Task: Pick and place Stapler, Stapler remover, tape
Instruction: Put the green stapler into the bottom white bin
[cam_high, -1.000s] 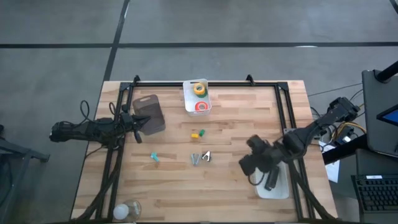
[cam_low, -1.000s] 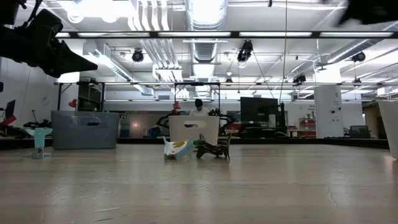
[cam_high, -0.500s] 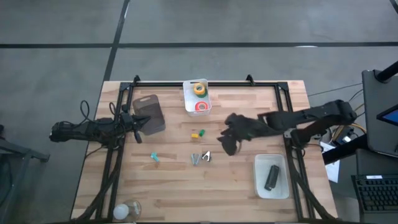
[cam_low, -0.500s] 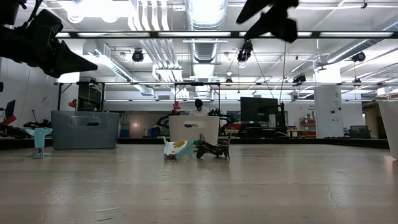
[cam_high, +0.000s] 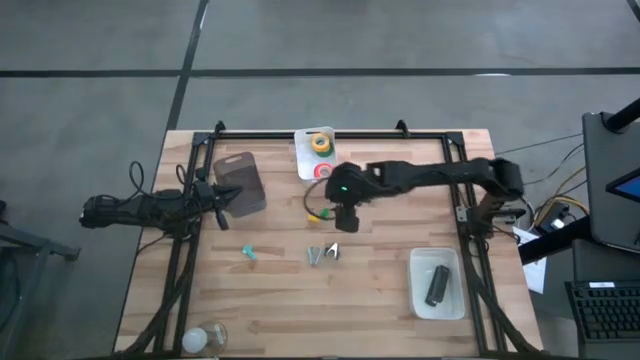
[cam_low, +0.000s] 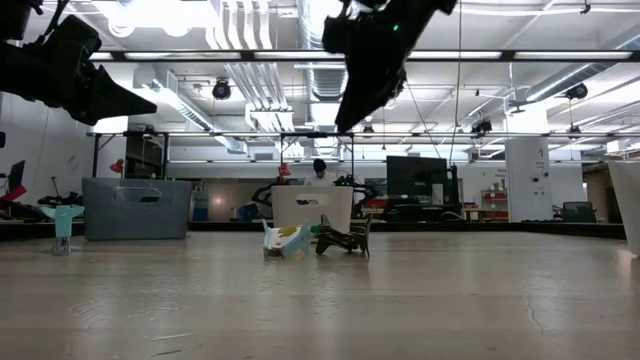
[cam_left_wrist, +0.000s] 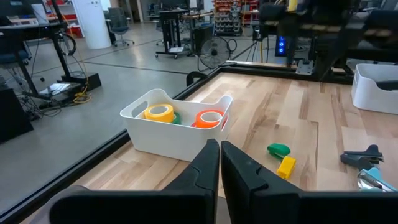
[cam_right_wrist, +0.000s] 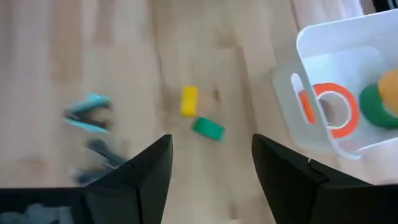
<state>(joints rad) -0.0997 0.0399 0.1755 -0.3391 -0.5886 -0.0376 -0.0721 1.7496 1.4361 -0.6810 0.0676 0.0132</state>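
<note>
The green piece (cam_right_wrist: 208, 128) sits skewed at the yellow piece's corner (cam_right_wrist: 194, 116), so the green piece will come away alone when I lift it.
The black stapler (cam_high: 437, 285) lies flat in a white tray (cam_high: 418, 300) near the table's right near corner. Tape rolls, yellow (cam_high: 320, 143) and red (cam_high: 323, 171), sit in a white bin (cam_high: 304, 158) at the far edge; the right wrist view also shows a green roll (cam_right_wrist: 373, 106). Small metal and black staple removers (cam_high: 322, 253) lie mid-table. My right gripper (cam_high: 345, 216) hangs open above the middle of the table, beside two separate pieces, one green and one yellow (cam_right_wrist: 199, 117). My left gripper (cam_high: 225, 197) waits shut at the left side.
A grey-brown box (cam_high: 240, 180) stands next to the left gripper. A teal piece (cam_high: 248, 254) lies left of the removers. A clear bulb-like thing (cam_high: 205, 337) sits at the near left corner. A black frame rail (cam_high: 330, 133) runs around the table.
My right arm has swung from over the white tray at the near right toward the far left, ending above the middle of the table near the green and yellow pieces. The stapler stays lying in the tray.
</note>
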